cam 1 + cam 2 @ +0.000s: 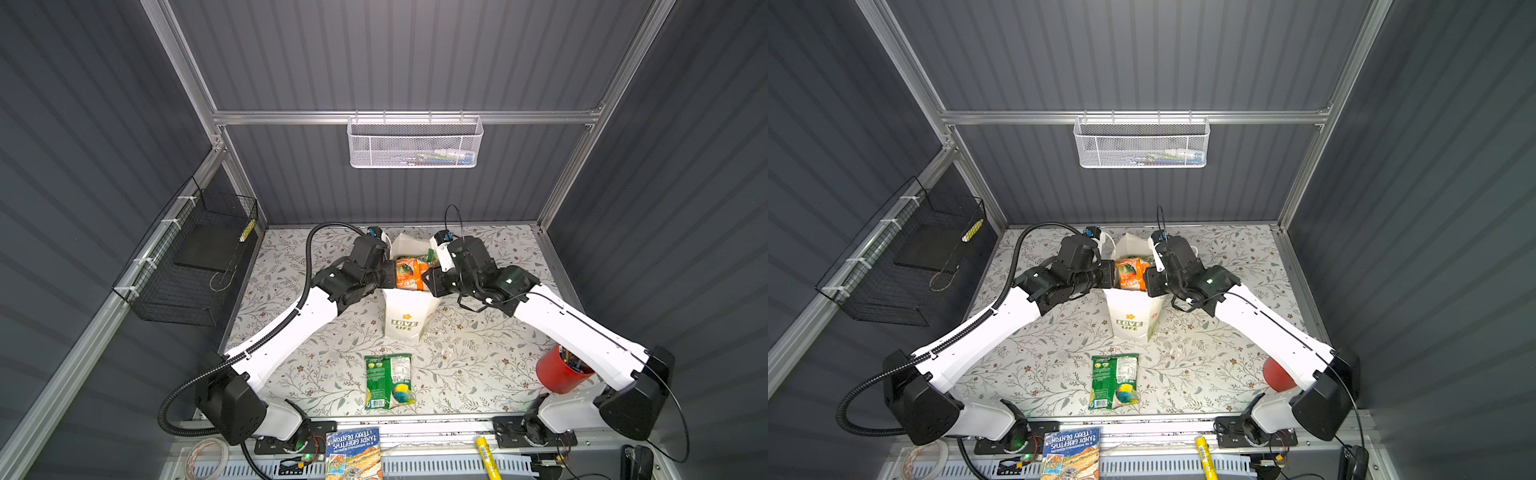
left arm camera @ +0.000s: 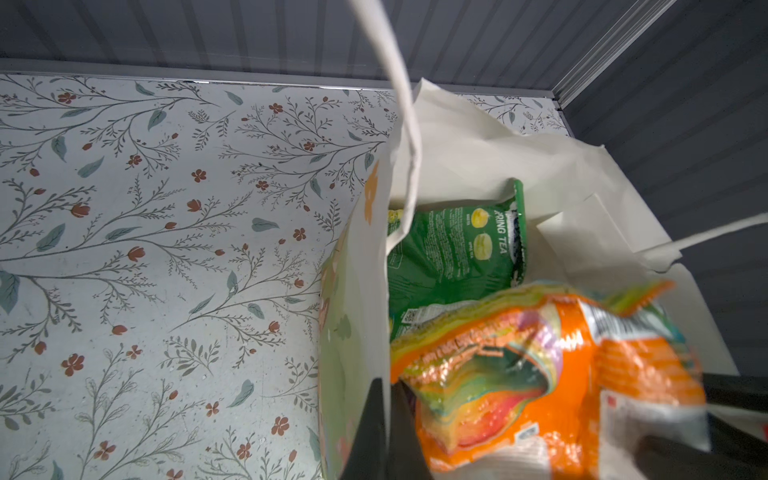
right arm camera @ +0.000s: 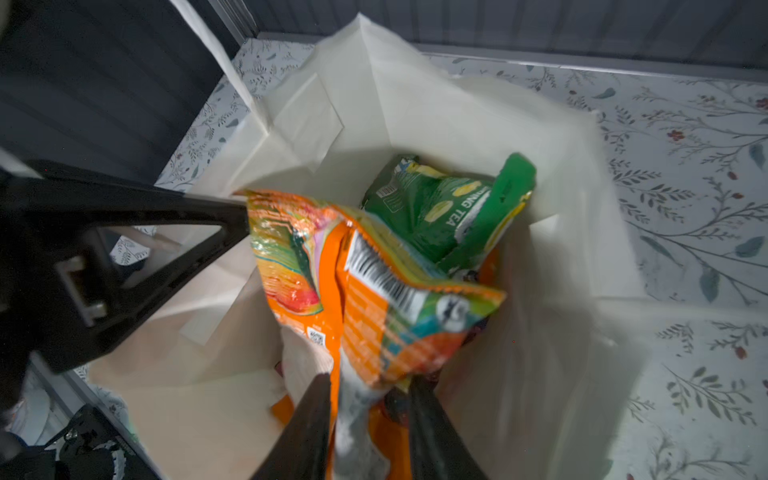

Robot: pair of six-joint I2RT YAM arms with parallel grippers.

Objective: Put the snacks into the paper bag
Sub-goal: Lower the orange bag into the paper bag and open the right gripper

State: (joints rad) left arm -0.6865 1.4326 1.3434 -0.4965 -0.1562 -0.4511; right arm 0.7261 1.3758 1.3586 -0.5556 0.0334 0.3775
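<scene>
My right gripper is to push the orange snack packet (image 1: 409, 273) deeper before it gets the green packet in front (image 1: 389, 381), because the orange packet stands high in the paper bag's opening.
The white paper bag (image 1: 409, 316) (image 1: 1129, 320) stands open mid-table, printed "LOVE LIFE". My left gripper (image 1: 392, 275) (image 2: 386, 399) is shut on the bag's side wall (image 2: 353, 332) at the rim. My right gripper (image 1: 426, 279) (image 3: 370, 378) hangs over the mouth, jaws closed on an orange snack packet. An orange snack packet (image 1: 409, 272) (image 1: 1129, 272) (image 2: 561, 374) (image 3: 374, 282), blurred, is held between them and reaches into the bag. A green snack packet (image 2: 453, 249) (image 3: 436, 208) lies deeper inside. Another green packet (image 1: 388, 380) (image 1: 1115, 380) lies flat on the table in front of the bag.
A red cup (image 1: 561, 370) stands at the right front under my right arm. A blue-covered book (image 1: 353, 453) and a yellow marker (image 1: 484, 451) lie on the front rail. A white mesh basket (image 1: 415, 143) hangs on the back wall, a black wire basket (image 1: 187, 257) on the left.
</scene>
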